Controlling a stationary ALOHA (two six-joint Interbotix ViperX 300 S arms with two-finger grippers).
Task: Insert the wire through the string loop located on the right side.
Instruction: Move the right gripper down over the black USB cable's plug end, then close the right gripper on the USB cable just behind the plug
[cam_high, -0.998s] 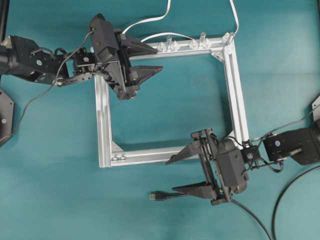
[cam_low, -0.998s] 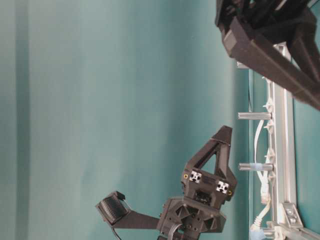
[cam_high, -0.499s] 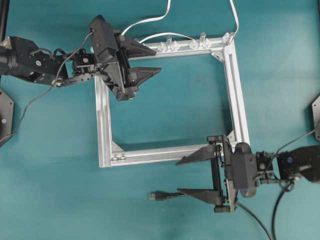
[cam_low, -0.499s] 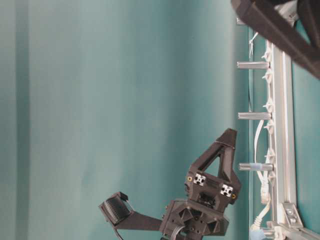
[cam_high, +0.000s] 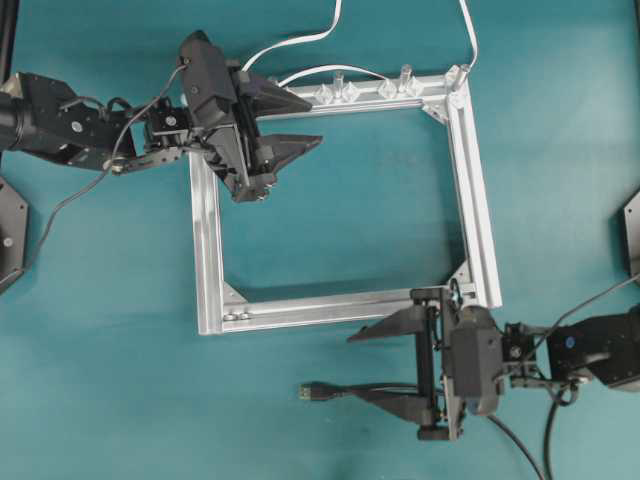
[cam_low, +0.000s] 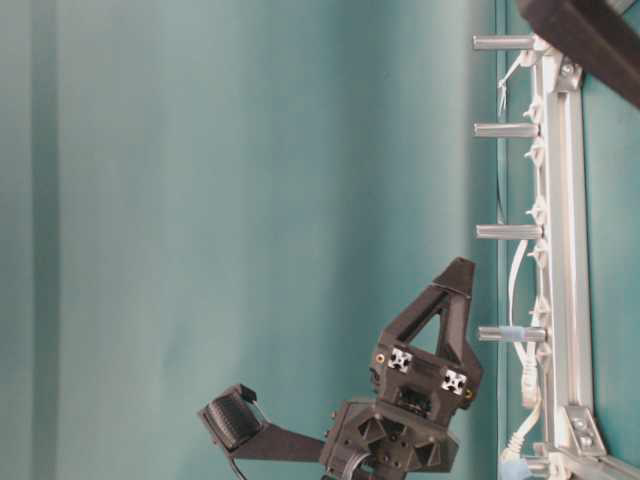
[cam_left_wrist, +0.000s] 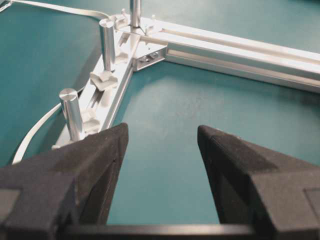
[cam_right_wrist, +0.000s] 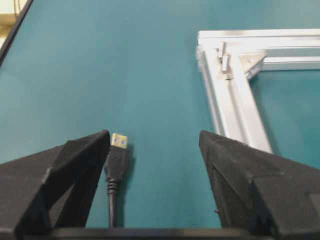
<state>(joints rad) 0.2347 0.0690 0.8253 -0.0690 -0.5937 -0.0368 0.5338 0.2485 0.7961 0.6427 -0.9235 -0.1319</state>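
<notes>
I expect the black plug (cam_high: 319, 391) to keep pointing forward when I lift the wire at the thick neck (cam_right_wrist: 114, 187), because that neck runs straight behind the black plug.
The wire's black plug (cam_high: 318, 392) with its metallic tip lies on the teal table in front of the silver frame (cam_high: 470, 190). My right gripper (cam_high: 352, 365) hovers open over it, one finger above the cable. In the right wrist view the plug (cam_right_wrist: 118, 155) sits just inside one finger (cam_right_wrist: 80, 170), untouched, with the right gripper (cam_right_wrist: 153, 135) wide open. A small dark ring that may be the string loop (cam_high: 459, 285) sits at the frame's front right corner, too small to be sure. My left gripper (cam_high: 315, 121) is open and empty inside the frame's back left corner.
Metal posts (cam_left_wrist: 106, 42) and clear clips (cam_high: 345, 92) line the frame's back bar. White cables (cam_high: 300, 42) run off from it toward the back. The wire's black cable (cam_high: 560, 400) curves across the table behind my right gripper.
My right gripper has drawn back off the frame's front bar toward the table's front edge, stayed open, and now lines up over the wire's plug end. The left gripper has barely moved.
</notes>
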